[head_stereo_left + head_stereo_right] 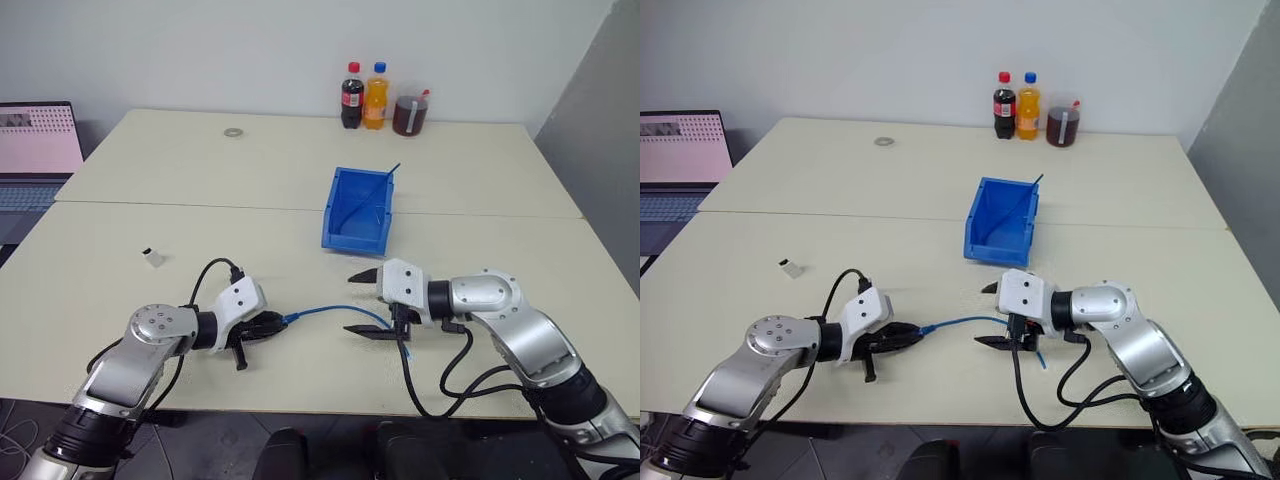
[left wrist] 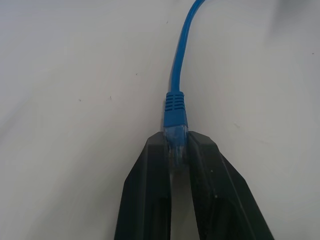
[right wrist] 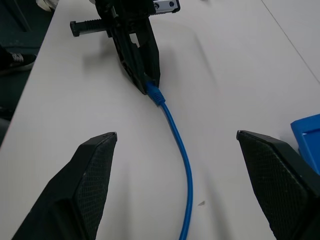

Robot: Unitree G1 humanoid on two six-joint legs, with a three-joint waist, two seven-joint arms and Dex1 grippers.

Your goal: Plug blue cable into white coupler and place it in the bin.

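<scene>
The clear plug [image 2: 176, 141] meant for the white coupler is covered by my left gripper, so next my left gripper lifts the plug to let my right gripper grip the cable's boot [image 2: 175, 108].
The blue cable [image 1: 330, 312] lies on the table near the front edge. My left gripper [image 1: 275, 322] is shut on its clear plug end [image 2: 176, 142], low over the table. My right gripper [image 1: 361, 303] stands open to the right of it, with the cable [image 3: 186, 170] running across the table between its spread fingers. The white coupler [image 1: 153, 258] sits alone on the table, to the left of and beyond my left gripper. The blue bin [image 1: 352, 240] stands open-topped in the middle of the table, just beyond my right gripper.
Two bottles [image 1: 363, 97] and a cup of dark drink [image 1: 410, 108] stand at the table's far edge. A small ring [image 1: 233, 132] lies at the far left. An open laptop [image 1: 35, 150] sits off the table's left side.
</scene>
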